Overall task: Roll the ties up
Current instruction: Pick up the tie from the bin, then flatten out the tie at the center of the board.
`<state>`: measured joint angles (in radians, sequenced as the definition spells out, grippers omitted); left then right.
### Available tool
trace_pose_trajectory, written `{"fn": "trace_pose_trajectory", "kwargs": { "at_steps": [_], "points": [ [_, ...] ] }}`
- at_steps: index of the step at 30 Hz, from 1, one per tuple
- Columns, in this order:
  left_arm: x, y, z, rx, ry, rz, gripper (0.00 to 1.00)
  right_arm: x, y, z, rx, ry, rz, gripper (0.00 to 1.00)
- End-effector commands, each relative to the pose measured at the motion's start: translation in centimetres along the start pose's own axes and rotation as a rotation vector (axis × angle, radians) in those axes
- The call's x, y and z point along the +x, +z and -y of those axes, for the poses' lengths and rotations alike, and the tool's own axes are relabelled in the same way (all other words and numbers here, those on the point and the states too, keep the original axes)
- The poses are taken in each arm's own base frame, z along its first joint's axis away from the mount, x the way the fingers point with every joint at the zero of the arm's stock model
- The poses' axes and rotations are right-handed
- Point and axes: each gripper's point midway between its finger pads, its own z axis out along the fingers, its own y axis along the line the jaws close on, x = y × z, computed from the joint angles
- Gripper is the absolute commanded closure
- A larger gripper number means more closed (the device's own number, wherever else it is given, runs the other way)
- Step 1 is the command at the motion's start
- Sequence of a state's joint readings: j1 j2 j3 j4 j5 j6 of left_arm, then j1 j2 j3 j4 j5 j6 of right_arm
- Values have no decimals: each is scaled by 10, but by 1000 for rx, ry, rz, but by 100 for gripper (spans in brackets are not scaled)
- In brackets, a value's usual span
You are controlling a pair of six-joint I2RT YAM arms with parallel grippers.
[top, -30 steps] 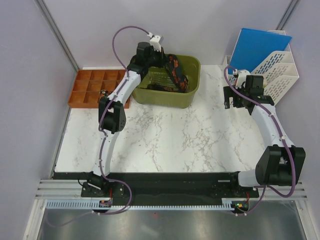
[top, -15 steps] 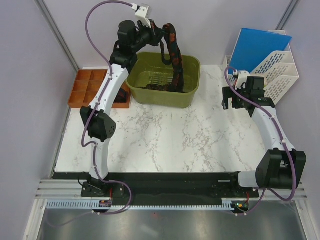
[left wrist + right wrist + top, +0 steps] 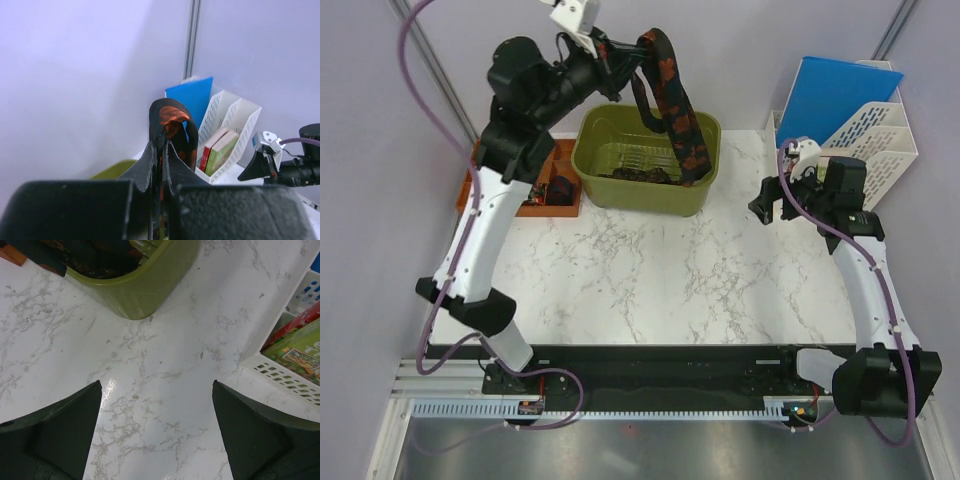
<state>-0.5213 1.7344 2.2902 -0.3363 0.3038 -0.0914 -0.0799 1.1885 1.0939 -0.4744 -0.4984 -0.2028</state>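
Note:
The tie (image 3: 670, 85) hangs from my left gripper, away from the dark heap, so my open right gripper goes on toward the tie's hanging piece (image 3: 688, 145) before it closes there.
My left gripper (image 3: 634, 56) is raised high over the green bin (image 3: 642, 197) and is shut on a tie (image 3: 682, 120), black with orange-red blotches. The tie folds over at the jaws and hangs down in a long strip to the bin's right rim. In the left wrist view the fingers (image 3: 150, 162) are pressed together on the tie (image 3: 171, 116). More ties (image 3: 638, 175) lie as a dark heap on the bin floor. My right gripper (image 3: 770, 206) hangs open over the marble table (image 3: 160, 365), right of the bin (image 3: 150, 287), with nothing between its fingers.
An orange compartment tray (image 3: 535, 200) sits left of the bin with a small dark coil (image 3: 560, 188) in it. A white file rack (image 3: 880, 145) with a blue folder (image 3: 835, 95) stands at the back right, close to the right arm. Walls close in behind and on the left.
My left arm has risen and swung up out of the bin, drawing the tie up with it until it hangs long. The right gripper has shifted slightly and stays open.

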Motion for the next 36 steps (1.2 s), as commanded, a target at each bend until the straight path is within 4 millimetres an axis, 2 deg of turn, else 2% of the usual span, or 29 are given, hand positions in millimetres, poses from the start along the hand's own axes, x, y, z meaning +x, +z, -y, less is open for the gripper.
{"fn": "trace_pose_trajectory", "kwargs": {
  "at_steps": [1, 4, 5, 6, 7, 8, 9, 10, 11, 13, 17, 18, 19, 20, 21, 22, 23, 24, 25, 26, 27, 28, 29, 30, 31, 32, 35, 36],
  "points": [
    [-45, -46, 20, 15, 90, 54, 98, -48, -24, -28, -109, -59, 158, 2],
    [-40, -71, 33, 68, 170, 26, 98, -56, -36, -33, -108, -64, 186, 2],
    [-21, -74, 32, 68, 173, -18, 98, -53, -37, -36, -114, -60, 180, 2],
    [-29, -91, 37, 69, 202, -6, 98, -52, -39, -38, -120, -59, 179, 2],
    [-24, -97, 34, 53, 235, -21, 98, -50, -43, -42, -126, -62, 181, 2],
    [-8, -103, 30, 36, 236, -62, 98, -43, -44, -46, -145, -53, 169, 2],
    [-5, -110, 30, 30, 251, -73, 98, -40, -44, -50, -158, -51, 165, 2],
    [-14, -126, 34, 33, 310, -55, 98, -34, -45, -52, -167, -44, 159, 2],
    [-3, -131, 31, 25, 321, -79, 98, -31, -45, -55, -184, -41, 155, 2],
    [-10, -143, 22, -38, 378, -71, 98, -28, -44, -59, -205, -39, 150, 2],
    [-9, -145, 12, -87, 399, -90, 98, -39, -49, -83, -348, -13, 193, 2],
    [-10, -145, 13, -85, 395, -87, 98, -43, -55, -97, -413, 48, 214, 2],
    [-9, -144, 13, -83, 386, -89, 98, -32, -48, -100, -431, 112, 211, 2],
    [-9, -141, 12, -85, 384, -89, 98, -56, -50, -100, -427, 40, 349, 2],
    [-9, -139, 13, -82, 379, -88, 98, -67, -56, -106, -409, 30, 437, 2],
    [-10, -138, 15, -70, 370, -85, 98, -56, -46, -109, -412, 89, 456, 2],
    [-12, -138, 17, -60, 370, -78, 98, -75, -52, -118, -425, 21, 557, 2],
    [-15, -137, 20, -48, 368, -65, 98, -72, -39, -140, -482, 14, 536, 2],
    [-16, -136, 23, -30, 360, -56, 98, -83, -35, -147, -478, -17, 548, 2],
    [-18, -137, 25, -25, 356, -50, 98, -83, -27, -157, -502, -19, 527, 2],
    [-16, -135, 25, -22, 341, -52, 98, -78, -13, -177, -561, -21, 489, 2],
    [-17, -134, 26, -22, 334, -48, 98, -90, -11, -185, -569, -38, 527, 2],
    [-15, -133, 24, -27, 329, -52, 98, -93, -7, -193, -583, -46, 534, 2],
    [-14, -133, 24, -28, 316, -54, 98, -88, 4, -212, -624, -55, 513, 2],
    [-12, -131, 24, -30, 307, -52, 98, -97, 5, -222, -641, -75, 539, 2],
    [-10, -130, 24, -27, 301, -52, 98, -96, 7, -241, -684, -113, 539, 2],
    [-9, -128, 25, -25, 274, -44, 98, -92, 36, -258, -670, -180, 529, 2],
    [-9, -127, 25, -27, 271, -43, 98, -90, 50, -257, -654, -178, 515, 2]
  ]
}}
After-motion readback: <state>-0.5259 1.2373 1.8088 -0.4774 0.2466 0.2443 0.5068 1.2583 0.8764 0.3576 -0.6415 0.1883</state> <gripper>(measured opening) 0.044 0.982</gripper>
